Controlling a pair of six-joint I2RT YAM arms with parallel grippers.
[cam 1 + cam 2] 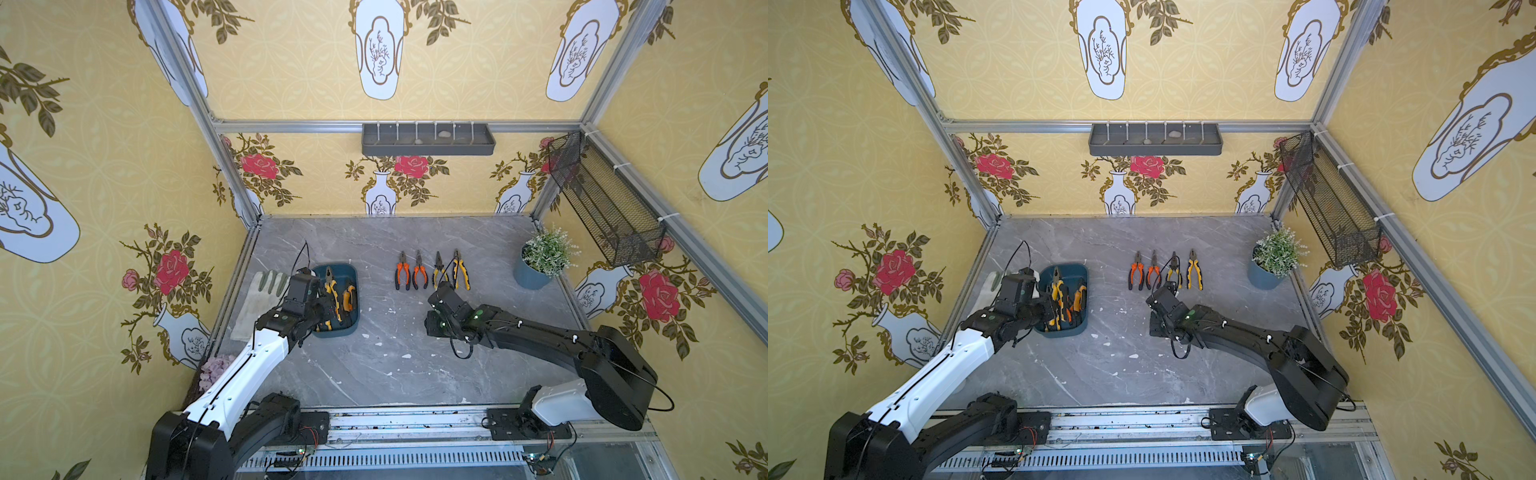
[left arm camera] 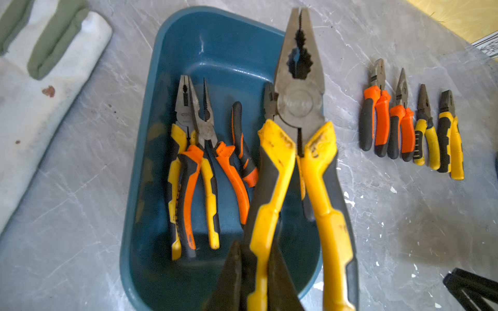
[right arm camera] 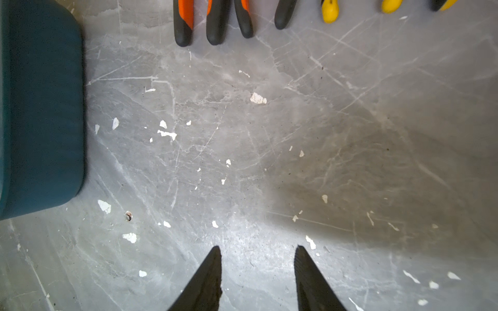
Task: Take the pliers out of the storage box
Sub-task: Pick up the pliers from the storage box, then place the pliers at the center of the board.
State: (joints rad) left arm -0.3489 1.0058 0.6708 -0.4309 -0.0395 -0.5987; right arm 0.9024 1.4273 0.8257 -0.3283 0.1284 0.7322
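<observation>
The robot's left gripper holds the large pliers by one handle [image 2: 268, 215], leaving their metal head free, so it should keep holding them until the right gripper closes on that head [image 1: 328, 276].
The teal storage box [image 1: 347, 332] [image 2: 229, 53] sits on the left side of the table. Above it my left gripper [image 2: 258, 269] is shut on one yellow handle of large yellow-and-black pliers [image 2: 299, 102] [image 1: 332, 291], their jaws pointing away from me. Several more pliers lie in the box, among them a yellow pair [image 2: 177, 161] and an orange needle-nose pair [image 2: 207, 134]. Several pliers lie in a row on the table [image 1: 419, 272] [image 2: 398, 129]. My right gripper [image 3: 258, 249] [image 1: 442, 286] stands open over bare table, just short of that row's handles.
A white and green glove [image 1: 259, 299] lies left of the box. A potted plant [image 1: 540, 257] stands at the far right. A grey tray [image 1: 428, 139] hangs on the back wall and a black mesh basket [image 1: 602, 199] on the right wall.
</observation>
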